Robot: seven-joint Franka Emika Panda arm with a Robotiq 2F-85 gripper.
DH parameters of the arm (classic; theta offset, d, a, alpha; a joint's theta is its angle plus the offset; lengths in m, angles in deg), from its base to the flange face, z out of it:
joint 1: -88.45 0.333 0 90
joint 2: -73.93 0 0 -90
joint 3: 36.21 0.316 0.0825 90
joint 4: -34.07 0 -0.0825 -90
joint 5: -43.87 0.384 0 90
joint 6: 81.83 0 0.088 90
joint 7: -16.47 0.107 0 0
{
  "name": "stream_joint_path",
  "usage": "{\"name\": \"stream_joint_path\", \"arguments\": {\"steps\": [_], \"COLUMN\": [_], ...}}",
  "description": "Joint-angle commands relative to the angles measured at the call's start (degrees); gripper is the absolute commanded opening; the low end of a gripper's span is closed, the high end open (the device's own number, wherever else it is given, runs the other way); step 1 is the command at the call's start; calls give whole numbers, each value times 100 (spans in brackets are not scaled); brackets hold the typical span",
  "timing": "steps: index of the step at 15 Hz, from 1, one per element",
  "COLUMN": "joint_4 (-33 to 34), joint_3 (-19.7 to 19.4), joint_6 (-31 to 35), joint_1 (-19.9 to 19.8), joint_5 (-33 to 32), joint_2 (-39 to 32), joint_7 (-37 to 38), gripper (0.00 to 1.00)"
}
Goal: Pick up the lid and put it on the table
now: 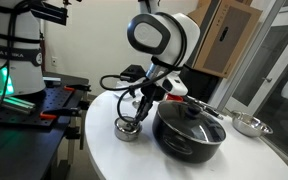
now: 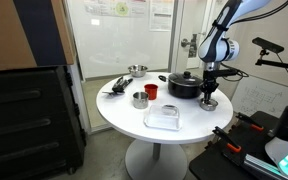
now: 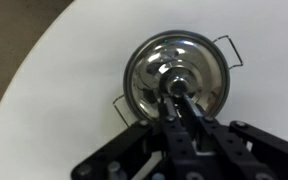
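Note:
I should open my gripper, centre it over the knob (image 3: 179, 84) and close around it before lifting, as my fingers meet only the near edge of the lid's knob (image 3: 179, 95).
The lid (image 3: 152, 72) is small, round, shiny silver metal with a centre knob. It sits on the small steel pot (image 1: 127, 130), whose wire handles (image 3: 232, 50) stick out on both sides. The pot stands near the edge of the round white table (image 1: 109, 158), which also shows in an exterior view (image 2: 134, 120). My gripper (image 3: 174, 90) reaches straight down over the pot in both exterior views (image 1: 137, 117) (image 2: 210, 97). Its fingers are close together on the lid's knob. The lid still looks seated on the pot.
A big black pot with a dark lid (image 1: 189, 128) (image 2: 182, 85) stands right beside the small pot. A steel bowl (image 1: 247, 124), a red cup (image 2: 151, 91), another small steel pot (image 2: 139, 99) and a clear plastic box (image 2: 162, 119) are on the table. A black workbench (image 1: 34, 120) stands next to it.

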Motion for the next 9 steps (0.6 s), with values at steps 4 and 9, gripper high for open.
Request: {"name": "stream_joint_path", "arguments": {"steps": [4, 9], "joint_4": [-136, -212], "joint_3": [58, 71], "joint_6": [46, 39], "joint_1": [-72, -83], "joint_5": [165, 182], "joint_2": [115, 142], "joint_7": [-93, -108], "gripper": [69, 94]}}
